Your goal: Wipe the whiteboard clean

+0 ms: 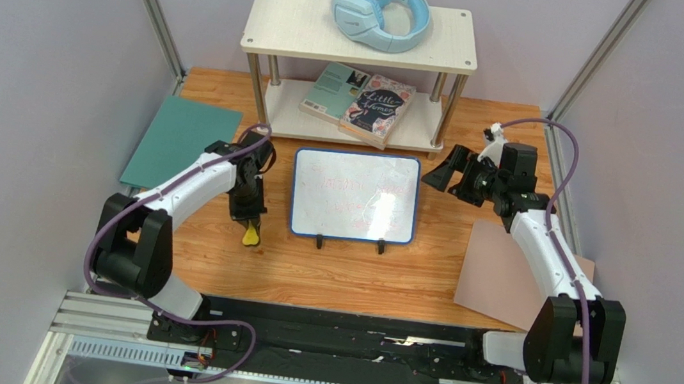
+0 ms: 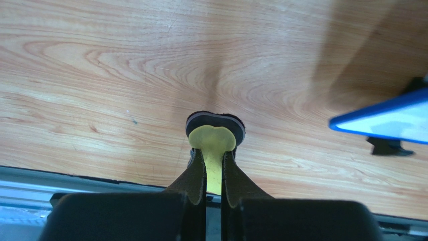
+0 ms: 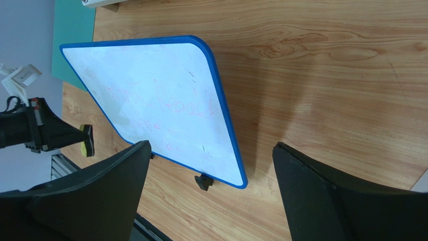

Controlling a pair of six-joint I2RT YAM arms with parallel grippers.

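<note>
My open right gripper should keep moving in toward the whiteboard's free upper corner [image 1: 418,162], which it faces, until its fingers straddle the whiteboard's blue rim [image 1: 420,171], and then close.
The whiteboard [image 1: 353,196] stands on little black feet at the middle of the wooden table, with a blue rim and faint pink writing. It also shows in the right wrist view [image 3: 150,100], and its corner shows in the left wrist view [image 2: 387,120]. My left gripper [image 1: 249,220] is left of the board's lower left corner, pointing down. It is shut on a yellow eraser [image 2: 215,138] with a black pad, which is held above the table surface. My right gripper [image 1: 440,175] is open and empty, just right of the board's upper right corner.
A two-tier shelf [image 1: 283,23] stands at the back with blue headphones [image 1: 381,8] on top and books [image 1: 361,98] below. A teal sheet [image 1: 182,140] lies at the left. A tan-pink sheet [image 1: 501,273] lies at the right under my right arm.
</note>
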